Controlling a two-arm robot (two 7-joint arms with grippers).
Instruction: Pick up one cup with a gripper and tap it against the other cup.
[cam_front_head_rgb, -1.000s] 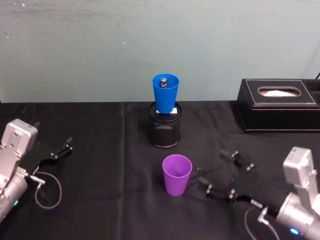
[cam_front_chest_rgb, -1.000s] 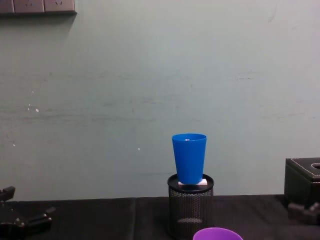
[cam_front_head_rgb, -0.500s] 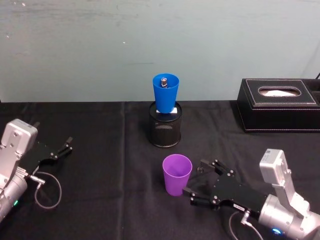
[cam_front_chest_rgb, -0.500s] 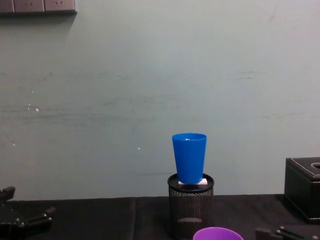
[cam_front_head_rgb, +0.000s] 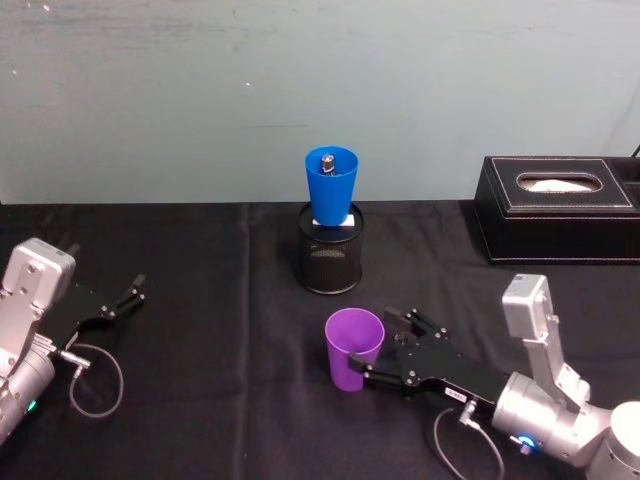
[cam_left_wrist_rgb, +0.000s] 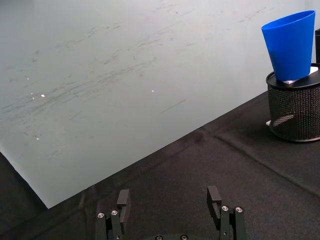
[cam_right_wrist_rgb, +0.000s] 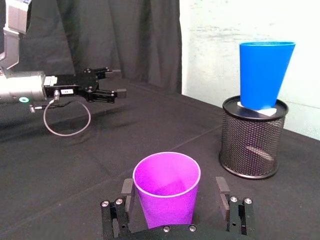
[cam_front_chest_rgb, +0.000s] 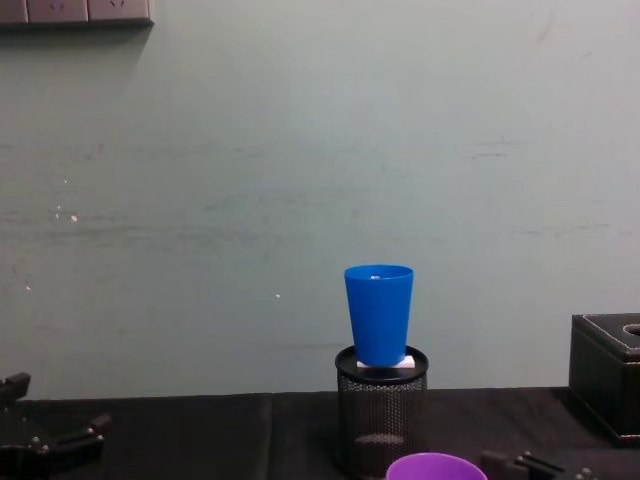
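Note:
A white patch (cam_front_chest_rgb: 405, 362) pokes out from under the blue cup (cam_front_chest_rgb: 380, 316). The blue cup will wobble together with its holder and come back to rest when I tap it.
The purple cup (cam_front_head_rgb: 354, 348) stands upright on the black cloth, near the front of the table. My right gripper (cam_front_head_rgb: 374, 347) is open and straddles it from the right. In the right wrist view the purple cup (cam_right_wrist_rgb: 167, 187) sits between the two fingers (cam_right_wrist_rgb: 223, 190) with a small gap on each side. The blue cup (cam_front_head_rgb: 331, 185) stands upright on top of a black wire-mesh holder (cam_front_head_rgb: 330, 262) farther back; I also see the blue cup (cam_right_wrist_rgb: 265, 75) and the holder (cam_right_wrist_rgb: 252, 145) past the purple one. My left gripper (cam_front_head_rgb: 128, 295) rests open at the far left.
A black tissue box (cam_front_head_rgb: 560, 210) stands at the back right. A loop of cable (cam_front_head_rgb: 95, 380) lies by the left arm. A pale wall closes off the table's far edge. Bare black cloth lies between the left gripper and the cups.
My right gripper has moved left and forward along the table until its open fingers stand on either side of the purple cup. Both cups and the left arm have stayed put.

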